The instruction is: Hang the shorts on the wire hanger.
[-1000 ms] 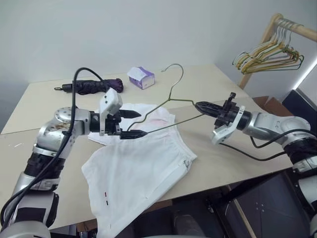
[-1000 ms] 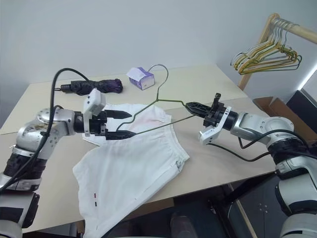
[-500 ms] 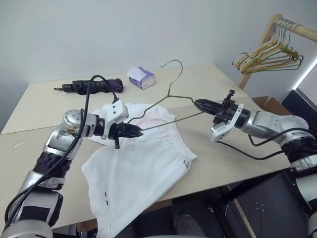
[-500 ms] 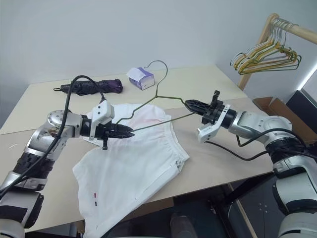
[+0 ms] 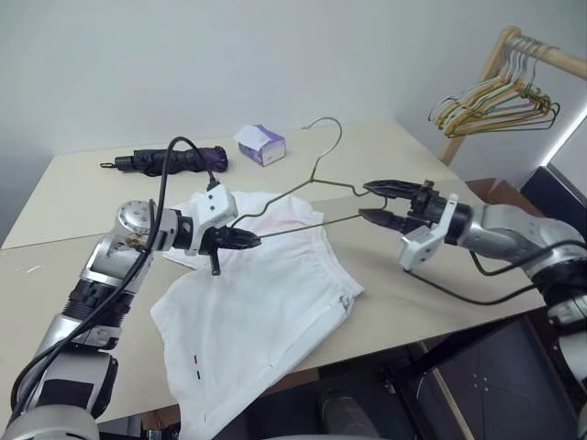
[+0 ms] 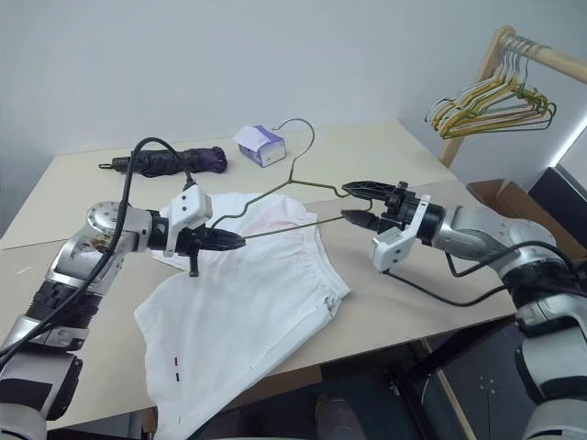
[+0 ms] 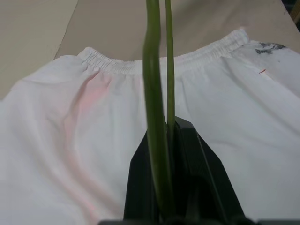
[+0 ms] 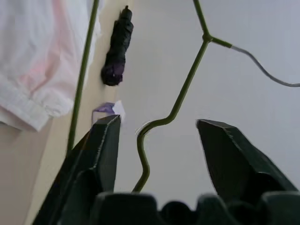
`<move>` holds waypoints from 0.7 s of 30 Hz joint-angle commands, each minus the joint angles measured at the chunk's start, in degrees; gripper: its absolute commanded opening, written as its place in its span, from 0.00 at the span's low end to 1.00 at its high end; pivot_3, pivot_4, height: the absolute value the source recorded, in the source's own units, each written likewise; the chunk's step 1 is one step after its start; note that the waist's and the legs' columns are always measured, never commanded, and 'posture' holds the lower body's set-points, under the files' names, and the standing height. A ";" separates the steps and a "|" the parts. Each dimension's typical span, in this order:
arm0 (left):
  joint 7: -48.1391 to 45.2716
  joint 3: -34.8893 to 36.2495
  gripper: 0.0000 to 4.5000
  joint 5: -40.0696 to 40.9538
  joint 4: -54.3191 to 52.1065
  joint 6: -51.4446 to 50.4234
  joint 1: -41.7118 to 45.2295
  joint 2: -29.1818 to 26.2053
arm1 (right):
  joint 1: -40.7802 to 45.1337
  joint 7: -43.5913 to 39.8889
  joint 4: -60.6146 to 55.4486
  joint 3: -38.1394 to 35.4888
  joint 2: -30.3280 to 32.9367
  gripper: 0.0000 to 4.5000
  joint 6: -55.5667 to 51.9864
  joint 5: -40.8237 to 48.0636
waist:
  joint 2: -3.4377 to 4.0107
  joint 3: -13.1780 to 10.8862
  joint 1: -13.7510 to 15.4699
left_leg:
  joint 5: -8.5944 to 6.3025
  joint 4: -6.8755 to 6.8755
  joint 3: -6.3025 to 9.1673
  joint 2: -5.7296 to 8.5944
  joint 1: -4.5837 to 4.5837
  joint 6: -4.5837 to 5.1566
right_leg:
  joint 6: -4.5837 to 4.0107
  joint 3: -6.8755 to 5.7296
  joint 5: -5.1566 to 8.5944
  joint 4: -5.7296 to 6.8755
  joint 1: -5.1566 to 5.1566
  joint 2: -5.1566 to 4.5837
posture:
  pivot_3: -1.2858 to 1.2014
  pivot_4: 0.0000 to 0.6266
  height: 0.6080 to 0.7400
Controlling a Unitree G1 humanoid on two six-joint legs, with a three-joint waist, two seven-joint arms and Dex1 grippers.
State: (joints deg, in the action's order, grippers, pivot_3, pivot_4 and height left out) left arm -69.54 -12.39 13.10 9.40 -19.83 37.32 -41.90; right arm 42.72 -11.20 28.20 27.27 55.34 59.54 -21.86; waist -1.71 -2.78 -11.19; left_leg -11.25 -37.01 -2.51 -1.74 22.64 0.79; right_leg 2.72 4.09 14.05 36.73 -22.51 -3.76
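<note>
My left gripper has the hanger above the shorts, but the waistband [image 5: 337,254] opens toward my right gripper, so that one should take over at the hanger's loose end [image 5: 383,204].
The white shorts [image 5: 257,312] lie spread on the table [image 5: 404,284], with the waistband [image 7: 187,54] toward the right and one leg hanging over the near edge. The wire hanger [image 5: 312,226] hovers above them with its hook up. My left gripper [image 5: 249,239] is shut on the hanger's left end, and the wire [image 7: 157,93] runs out between its fingers [image 7: 206,178]. My right gripper [image 5: 365,201] is open at the hanger's right end. That end of the wire [image 8: 187,89] passes between the spread fingers [image 8: 105,140] without touching them.
A folded dark umbrella [image 5: 174,159] and a purple tissue box [image 5: 260,143] sit at the far side of the table. A wooden rack with bunched yellow and green hangers [image 5: 495,101] stands at the right, with a cardboard box [image 5: 500,192] below it.
My left gripper closed on the hanger's left end and rolled. My right gripper then opened, let go of the right end and drew back a little.
</note>
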 commanded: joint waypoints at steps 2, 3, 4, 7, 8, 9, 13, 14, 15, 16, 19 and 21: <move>-2.09 0.11 0.00 -5.91 1.99 18.32 -1.05 -3.04 | -5.84 -28.80 -15.72 -1.49 3.93 1.00 -26.00 35.04 | -0.02 -0.01 -0.22 | -0.02 0.01 0.06 -0.09 -0.29 0.01 | 0.00 -0.01 0.01 -0.04 0.34 -0.03 | 0.47 0.00 1.00; -2.53 -0.16 0.00 -6.96 2.94 22.03 -1.34 -3.37 | -6.58 -33.11 -18.64 -2.54 4.74 1.00 -34.79 39.45 | -0.01 -0.01 -0.33 | -0.02 0.02 0.05 -0.08 -0.38 0.01 | 0.00 0.02 0.00 0.00 0.40 -0.11 | 0.47 0.00 1.00; -3.14 -0.17 0.00 -7.33 3.68 24.24 -1.45 -3.45 | -6.84 -36.44 -21.00 -3.36 5.67 1.00 -42.64 42.19 | -0.01 -0.01 -0.38 | -0.01 0.02 0.04 -0.08 -0.44 0.02 | 0.00 0.03 -0.01 0.03 0.45 -0.19 | 0.47 0.00 1.00; -3.71 0.63 0.00 -6.79 4.16 25.49 -1.40 -2.59 | -5.75 -46.15 -23.27 -4.03 6.50 1.00 -53.97 44.34 | -0.01 0.00 -0.15 | 0.01 0.00 0.00 -0.06 -0.55 0.05 | 0.01 0.00 -0.07 0.02 0.53 -0.34 | 0.47 0.00 1.00; -3.67 0.73 0.00 -6.88 4.13 25.84 -1.41 -2.43 | -5.34 -48.66 -23.63 -4.21 6.20 1.00 -56.26 44.26 | 0.00 0.01 -0.07 | 0.02 -0.01 -0.04 -0.05 -0.55 0.06 | 0.03 -0.02 -0.04 0.01 0.52 -0.41 | 0.47 0.00 1.00; -3.81 0.74 0.00 -6.85 3.91 26.11 -1.49 -2.34 | -4.80 -50.52 -23.75 -4.15 5.64 1.00 -59.04 43.68 | 0.01 0.01 0.02 | 0.02 -0.01 -0.08 -0.05 -0.56 0.06 | 0.05 -0.03 0.00 0.00 0.51 -0.44 | 0.48 0.00 1.00; -4.02 1.00 0.00 -6.57 3.42 26.43 -1.47 -1.91 | -2.02 -53.40 -22.55 -3.43 1.92 1.00 -65.96 38.41 | 0.01 0.01 0.48 | 0.02 0.00 -0.16 -0.03 -0.33 0.06 | 0.19 -0.05 -0.04 0.02 0.20 -0.42 | 0.48 0.00 1.00; -4.01 1.06 0.00 -6.59 3.28 26.33 -1.42 -1.82 | -1.43 -54.07 -22.35 -3.51 0.97 1.00 -67.00 37.44 | 0.01 0.01 0.77 | 0.01 0.00 -0.16 -0.03 -0.30 0.06 | 0.18 -0.06 -0.04 0.04 0.15 -0.39 | 0.48 0.00 1.00; -4.02 1.11 0.00 -6.64 3.18 26.26 -1.41 -1.76 | -0.90 -54.27 -22.38 -3.84 -0.12 0.96 -68.73 36.96 | 0.01 0.01 1.05 | 0.01 0.00 -0.17 -0.03 -0.27 0.06 | 0.18 -0.05 -0.04 0.05 0.10 -0.36 | 0.48 0.00 1.00; -4.08 1.14 0.00 -6.66 3.12 26.25 -1.41 -1.73 | -0.39 -54.50 -22.47 -4.27 -1.23 0.91 -70.64 36.83 | 0.01 0.01 1.36 | 0.02 0.00 -0.19 -0.01 -0.21 0.06 | 0.18 -0.05 -0.04 0.09 0.02 -0.33 | 0.48 0.00 1.00; -4.22 1.24 0.00 -6.63 3.14 26.39 -1.45 -1.78 | 0.47 -55.53 -23.03 -4.81 -3.35 0.71 -73.25 35.15 | 0.01 0.01 2.22 | 0.02 -0.01 -0.24 -0.03 -0.14 0.06 | 0.18 -0.05 -0.03 0.09 -0.03 -0.24 | 0.49 0.00 1.00; -4.26 1.28 0.00 -6.58 3.11 26.36 -1.46 -1.78 | 0.61 -55.74 -22.78 -4.65 -4.31 0.55 -73.50 33.19 | 0.01 0.01 2.70 | 0.02 -0.01 -0.36 -0.02 -0.12 0.05 | 0.20 -0.05 -0.03 0.08 -0.04 -0.24 | 0.49 0.00 1.00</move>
State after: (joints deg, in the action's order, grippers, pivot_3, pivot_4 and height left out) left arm -73.76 -12.57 6.10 13.83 5.88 35.08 -43.47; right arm 41.95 -66.38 6.20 25.02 51.11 -13.20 12.47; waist -1.70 -2.77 -8.48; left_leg -11.23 -37.03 -3.01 -1.75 22.55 0.84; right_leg 2.95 4.04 14.05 36.81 -22.58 -4.01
